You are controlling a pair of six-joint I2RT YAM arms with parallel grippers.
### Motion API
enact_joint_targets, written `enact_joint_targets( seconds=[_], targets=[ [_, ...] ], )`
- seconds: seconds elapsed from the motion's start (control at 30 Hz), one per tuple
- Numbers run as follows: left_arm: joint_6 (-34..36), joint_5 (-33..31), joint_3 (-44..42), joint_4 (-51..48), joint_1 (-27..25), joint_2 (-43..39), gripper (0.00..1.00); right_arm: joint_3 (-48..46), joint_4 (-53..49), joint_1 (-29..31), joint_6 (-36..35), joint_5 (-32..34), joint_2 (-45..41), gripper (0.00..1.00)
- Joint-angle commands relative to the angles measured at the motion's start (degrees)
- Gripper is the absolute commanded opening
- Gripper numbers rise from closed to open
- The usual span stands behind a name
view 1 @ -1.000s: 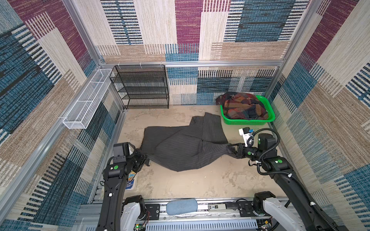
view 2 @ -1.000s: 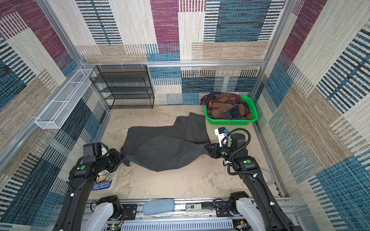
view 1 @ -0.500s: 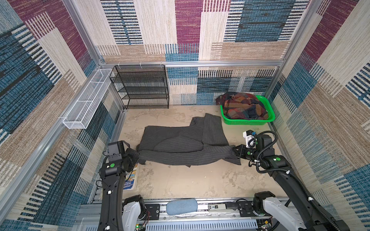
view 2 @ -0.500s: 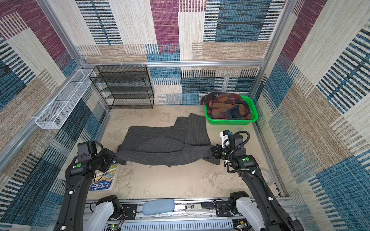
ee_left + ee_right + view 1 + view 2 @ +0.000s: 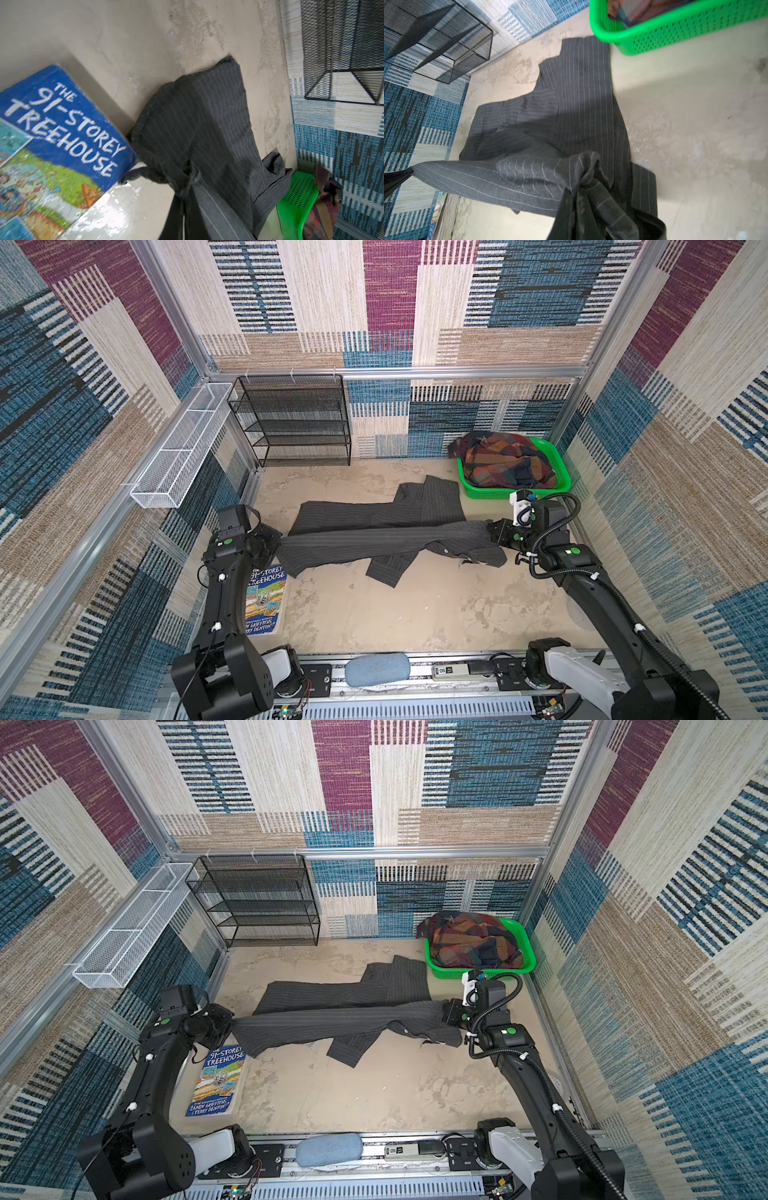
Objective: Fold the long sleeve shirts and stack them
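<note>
The shirt's edge [image 5: 293, 538] slants toward the blue book at my left gripper, so next I carry the edge back to the shirt's far half [image 5: 313, 515] and lay it flat.
The dark grey pinstriped shirt [image 5: 386, 531] [image 5: 345, 1011] is stretched taut across the table between my two grippers, its far part lying flat and a sleeve trailing toward the front. My left gripper [image 5: 275, 540] [image 5: 227, 1025] is shut on the shirt's left end, seen bunched in the left wrist view [image 5: 187, 182]. My right gripper [image 5: 492, 533] [image 5: 445, 1013] is shut on the right end, where cloth [image 5: 583, 178] wraps the jaws. The plaid shirt [image 5: 505, 462] [image 5: 469, 946] lies crumpled in the green basket [image 5: 478, 489] [image 5: 528, 963] at the back right.
A blue book [image 5: 264, 597] [image 5: 216, 1081] lies on the table under my left arm, beside the shirt's left end. A black mesh shelf rack [image 5: 295, 420] stands at the back left. A white wire basket [image 5: 183, 448] hangs on the left wall.
Both grippers have moved apart and toward the back, pulling the grey shirt's near edge into a taut band. The book under the left arm has come into view.
</note>
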Motion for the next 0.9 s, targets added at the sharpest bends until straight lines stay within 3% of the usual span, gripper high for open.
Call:
enact_joint_targets(
  seconds=[0.0, 0.17, 0.37, 0.57, 0.87],
  targets=[
    [4.32, 0.91, 4.79, 2.93, 0.22, 5.4, 0.0, 2.83, 5.49, -0.99, -2.93, 2.15, 4.83, 0.0],
    [6.98, 2.81, 9.86, 1.77, 0.11, 14.63, 0.0, 6.59, 6.09, -1.61, -5.51, -0.56, 15.94, 0.0],
    [8.57, 0.74, 10.23, 0.47, 0.0, 14.6, 0.0, 8.12, 4.84, -1.76, -8.41, -1.2, 18.65, 0.0],
    [10.14, -0.24, 12.29, -3.29, 0.0, 14.5, 0.0, 6.98, 2.4, -1.81, -10.78, -3.76, 15.29, 0.0],
    [11.9, -2.36, 9.03, -8.3, 0.03, 2.62, 0.0, 6.3, -8.39, -1.76, -4.85, -5.82, 4.32, 0.02]
  ],
)
